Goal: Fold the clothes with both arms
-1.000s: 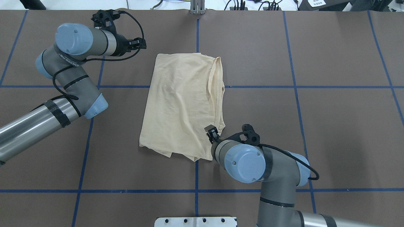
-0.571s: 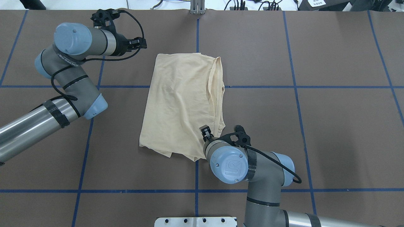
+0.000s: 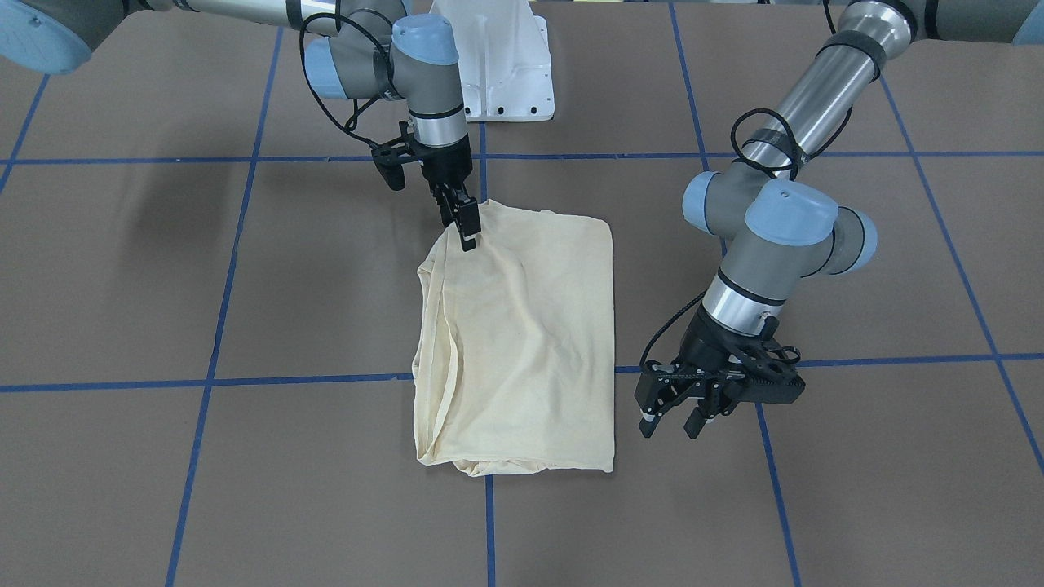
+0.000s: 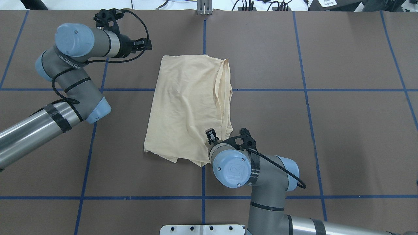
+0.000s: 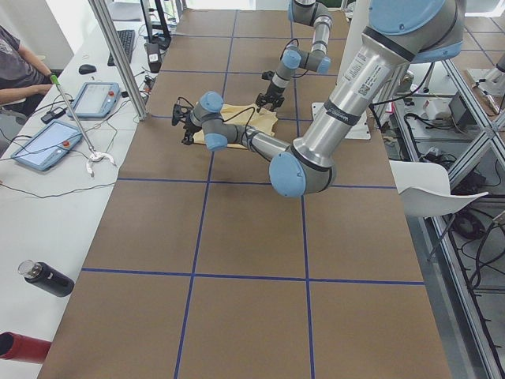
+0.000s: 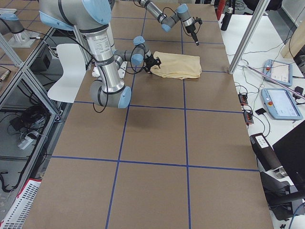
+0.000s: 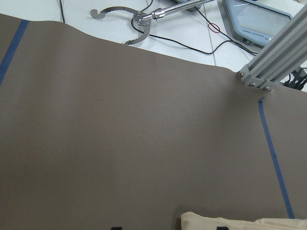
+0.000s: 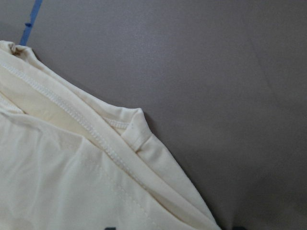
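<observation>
My right gripper should back up, narrow its fingers and pinch the shirt's layered edge, because its fingers are on both sides of a wide part of the cloth inward of the shirt's near corner.
The pale yellow-beige shirt lies folded lengthwise in the middle of the brown table, plain side up; its print and neck label are hidden. It also shows in the front view. My right gripper hangs over the shirt's near right corner. It points down there in the front view, and its fingertips stand apart in the right wrist view. My left gripper is open and empty. It hovers over bare table beside the shirt's far left corner, apart from the cloth.
Blue tape lines mark a grid on the table. The white pedestal base stands at the robot's edge. An aluminium post and a grabber tool sit beyond the far edge. Tablets and an operator are at the side bench.
My right arm has swung to the left and its gripper has shifted a little left and forward over the shirt's near corner. The left arm has hardly moved. The shirt lies unchanged.
</observation>
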You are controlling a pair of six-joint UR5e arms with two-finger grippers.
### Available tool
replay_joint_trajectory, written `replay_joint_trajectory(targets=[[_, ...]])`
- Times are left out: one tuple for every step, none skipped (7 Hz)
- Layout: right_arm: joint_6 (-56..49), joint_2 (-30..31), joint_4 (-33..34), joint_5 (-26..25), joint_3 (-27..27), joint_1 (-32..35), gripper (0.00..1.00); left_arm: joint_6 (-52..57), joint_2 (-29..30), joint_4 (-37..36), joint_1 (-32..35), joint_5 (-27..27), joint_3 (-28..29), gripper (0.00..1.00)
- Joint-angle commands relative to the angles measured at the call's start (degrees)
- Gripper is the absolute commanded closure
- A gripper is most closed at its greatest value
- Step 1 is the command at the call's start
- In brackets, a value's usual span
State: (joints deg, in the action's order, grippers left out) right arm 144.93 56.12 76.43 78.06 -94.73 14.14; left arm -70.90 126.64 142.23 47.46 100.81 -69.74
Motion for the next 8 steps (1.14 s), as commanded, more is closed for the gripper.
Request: replay_joint_trajectory(targets=[[-0.3, -0.1, -0.1, 0.1, 0.3, 0.0, 1.0, -0.1, -0.2, 0.1, 0.0, 0.0, 0.0, 0.28], [-0.8, 0.0, 0.1, 0.3, -0.5, 0.2, 1.0, -0.1, -0.3, 0.1, 0.0, -0.1, 0.0, 0.28], [-1.1, 0.6, 0.2, 0.9, -1.8, 0.4, 1.0, -0.5, -0.2, 0.1, 0.0, 0.0, -0.1, 0.28], [-1.4, 0.7, 2.5, 1.6, -3.6, 0.7, 1.0, -0.6, -0.3, 0.1, 0.0, -0.1, -0.6, 0.28], [-1.6, 0.1, 6.2, 1.7, -5.2, 0.6, 1.0, -0.9, -0.5, 0.1, 0.0, 0.0, -1.0, 0.28], [-1.6, 0.7, 5.8, 1.6, -4.4, 0.5, 1.0, -1.3, -0.6, 0.0, 0.0, -0.1, -1.3, 0.28], [-1.5, 0.4, 5.7, 1.6, -4.3, 0.5, 1.0, -1.3, -0.6, 0.1, 0.0, -0.1, -1.4, 0.28], [-1.5, 0.7, 5.7, 1.7, -4.4, 0.5, 1.0, -1.3, -0.7, 0.0, 0.0, -0.1, -1.4, 0.28]])
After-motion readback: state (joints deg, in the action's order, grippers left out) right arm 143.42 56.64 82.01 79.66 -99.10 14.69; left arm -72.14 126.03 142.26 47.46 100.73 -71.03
